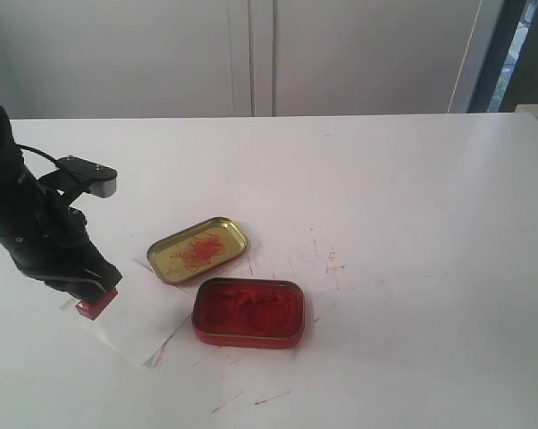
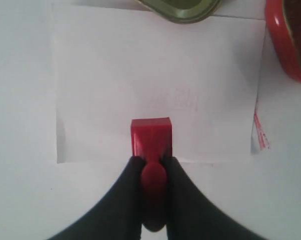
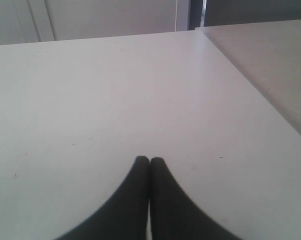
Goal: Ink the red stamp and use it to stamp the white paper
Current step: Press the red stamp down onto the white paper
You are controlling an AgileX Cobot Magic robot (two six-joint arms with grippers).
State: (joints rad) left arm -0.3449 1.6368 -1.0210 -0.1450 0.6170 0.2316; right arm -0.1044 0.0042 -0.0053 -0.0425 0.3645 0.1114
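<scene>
The white paper shows only a faint red print [image 2: 184, 100], so next my left gripper moves the red stamp back over the paper's middle [image 1: 137, 310] and pushes down.
My left gripper [image 2: 153, 161] is shut on the knob of the red stamp [image 2: 150, 137], whose block base points at the near edge of the white paper [image 2: 140, 75]. In the exterior view the red stamp [image 1: 97, 304] sits at the paper's [image 1: 148, 313] left corner, under the left gripper [image 1: 92, 290]; whether it touches the sheet I cannot tell. A faint red print shows on the paper in the left wrist view. The red tin of ink [image 1: 248, 312] lies open to the right. My right gripper [image 3: 149, 160] is shut and empty over bare table, out of the exterior view.
A gold tin lid [image 1: 198, 248] with red smears lies behind the paper, overlapping its far edge. Red ink streaks [image 1: 327, 259] mark the white tabletop right of the tins. The table's right edge [image 3: 250, 85] borders a second surface.
</scene>
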